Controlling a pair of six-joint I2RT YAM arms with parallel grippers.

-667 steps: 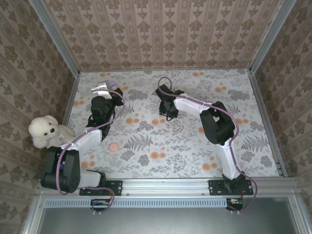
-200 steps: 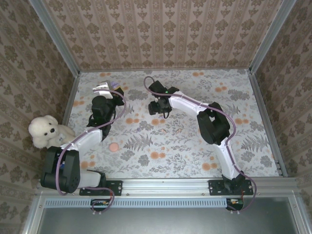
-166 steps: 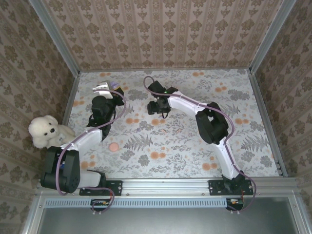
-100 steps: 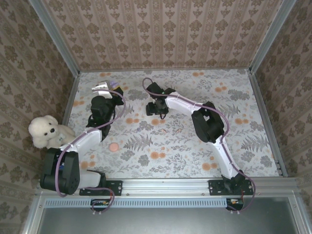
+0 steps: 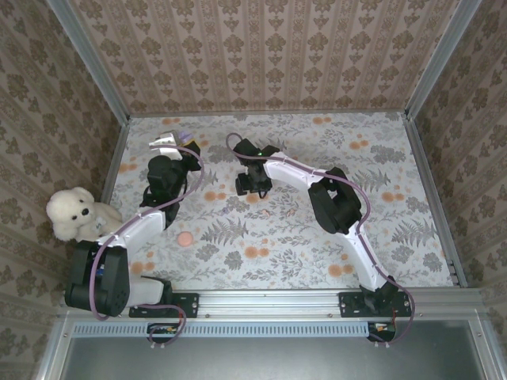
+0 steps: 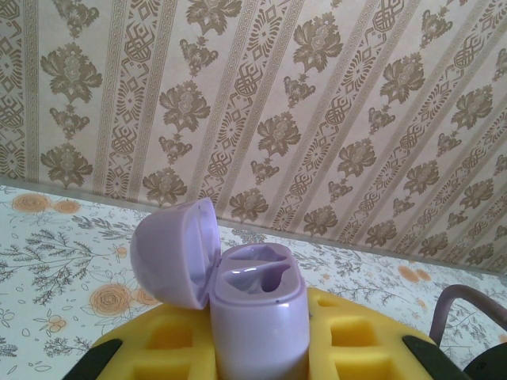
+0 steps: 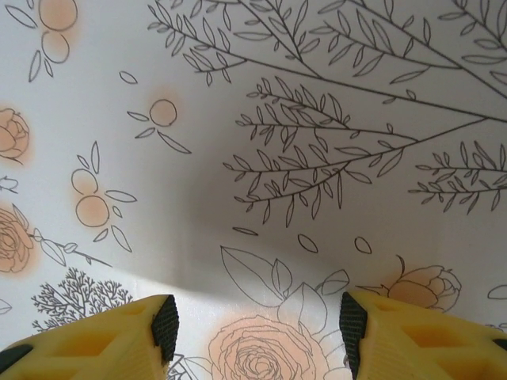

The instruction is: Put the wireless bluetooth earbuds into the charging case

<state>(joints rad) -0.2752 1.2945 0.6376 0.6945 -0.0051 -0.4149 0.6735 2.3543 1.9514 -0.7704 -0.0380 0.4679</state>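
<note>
I should move my right gripper back toward the printed rosebud (image 7: 424,286) to line up with the earbud, because only a printed rose (image 7: 261,355) is between my right gripper's fingers.
My left gripper (image 6: 257,352) is shut on the lilac charging case (image 6: 257,317), which stands upright between the yellow fingers (image 6: 158,348). The case's lid (image 6: 170,253) is flipped open to the left, and both wells look empty. In the top view the charging case (image 5: 170,142) is held at the far left of the table by the left gripper (image 5: 173,149). My right gripper (image 7: 257,332) is open, close above the floral cloth, with nothing between its pads. From above, the right gripper (image 5: 250,186) sits at the table's middle back. The earbuds are out of view.
A white plush dog (image 5: 73,214) sits by the left wall. Patterned walls (image 5: 269,55) close in the floral tablecloth (image 5: 277,237) on three sides. A small salmon round spot (image 5: 184,238) lies near the left arm; I cannot tell whether it is an object or part of the print.
The right gripper has slid left across the cloth, and its jaws have widened. The left arm and the case have not moved.
</note>
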